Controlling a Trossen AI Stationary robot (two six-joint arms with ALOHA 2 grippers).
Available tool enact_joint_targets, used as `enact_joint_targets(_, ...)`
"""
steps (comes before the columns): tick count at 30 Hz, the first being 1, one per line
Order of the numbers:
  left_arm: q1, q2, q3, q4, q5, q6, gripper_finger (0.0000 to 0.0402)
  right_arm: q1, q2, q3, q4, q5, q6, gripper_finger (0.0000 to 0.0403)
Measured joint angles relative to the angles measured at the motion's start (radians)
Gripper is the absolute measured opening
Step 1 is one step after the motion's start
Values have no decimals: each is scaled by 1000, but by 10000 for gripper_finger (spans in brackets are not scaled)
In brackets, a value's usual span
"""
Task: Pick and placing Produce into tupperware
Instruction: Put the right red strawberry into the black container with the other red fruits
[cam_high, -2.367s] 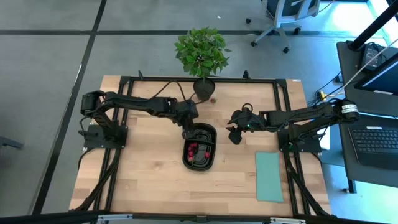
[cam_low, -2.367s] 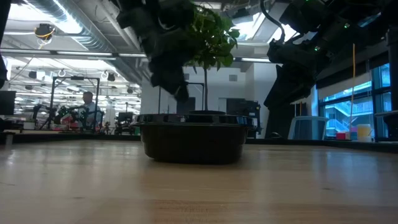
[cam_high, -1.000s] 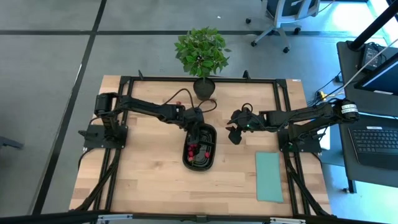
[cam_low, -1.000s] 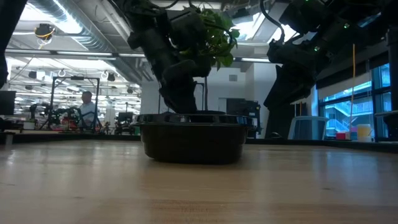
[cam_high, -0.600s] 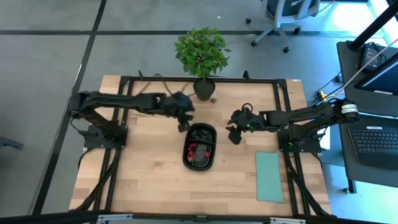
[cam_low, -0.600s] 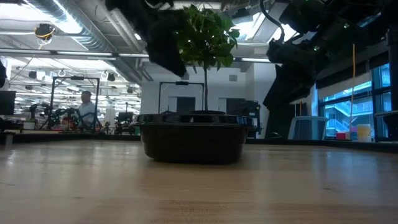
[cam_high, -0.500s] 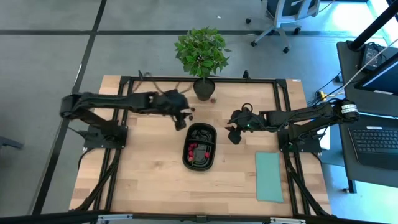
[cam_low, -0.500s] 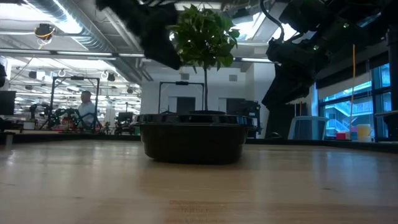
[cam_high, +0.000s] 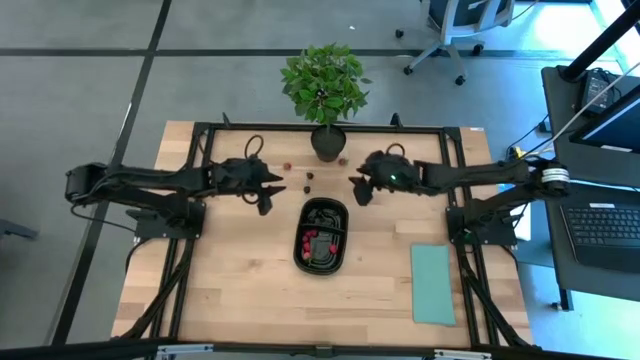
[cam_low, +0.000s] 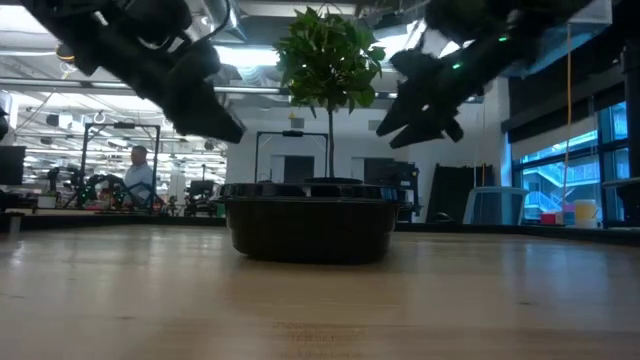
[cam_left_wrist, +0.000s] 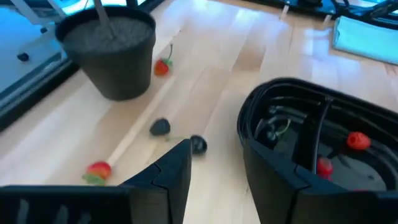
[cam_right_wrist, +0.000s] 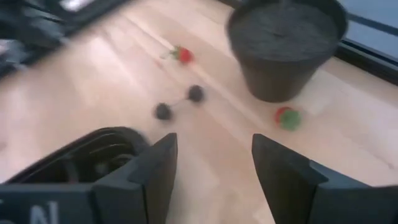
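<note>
The red piece (cam_high: 342, 161) beside the plant pot has its green top (cam_right_wrist: 290, 120) turned toward my right gripper. I should reach next until my open fingers are on both sides of that top.
The black oval tupperware (cam_high: 322, 236) rests on the table's middle with several red produce pieces (cam_high: 310, 240) in its near compartment. Loose produce lies on the wood beyond it: two dark pieces (cam_high: 308, 182), a red one (cam_high: 287, 166) and another red one (cam_high: 343, 159) beside the plant pot. My left gripper (cam_high: 268, 192) hovers open, left of the tupperware's far end, and the left wrist view shows nothing in the gap of my left gripper (cam_left_wrist: 217, 180). My right gripper (cam_high: 358, 190) hovers open at the tupperware's far right, with the gap of my right gripper (cam_right_wrist: 214, 168) bare too.
A potted plant (cam_high: 326, 90) stands at the table's far edge, its pot (cam_left_wrist: 109, 53) close to the loose produce. A pale teal sheet (cam_high: 433, 283) lies flat near the right front. Black frame rails (cam_high: 320, 128) border the table. Bare wood lies in front of the tupperware.
My left gripper has risen out of the tupperware's far end and drawn back toward the table's left edge, tipping closer to level. My right gripper has moved toward the far edge and the plant pot, rising a little. The tupperware has stayed put.
</note>
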Motion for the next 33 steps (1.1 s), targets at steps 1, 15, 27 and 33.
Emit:
enact_joint_targets(1, 0, -2, -11, 7, 0, -13, 140, -14, 27, 33, -36, 0, 0, 209)
enact_joint_targets(15, -1, 0, -31, 12, 0, -41, 140, -145, 434, 449, -425, -3, 7, 209)
enact_joint_targets(27, -5, 0, -31, 10, 18, -41, 140, -214, 505, 472, -439, -3, -28, 209)
enact_joint_targets(33, -5, 0, -31, 10, 18, -41, 140, -225, 515, 473, -424, -3, -50, 209)
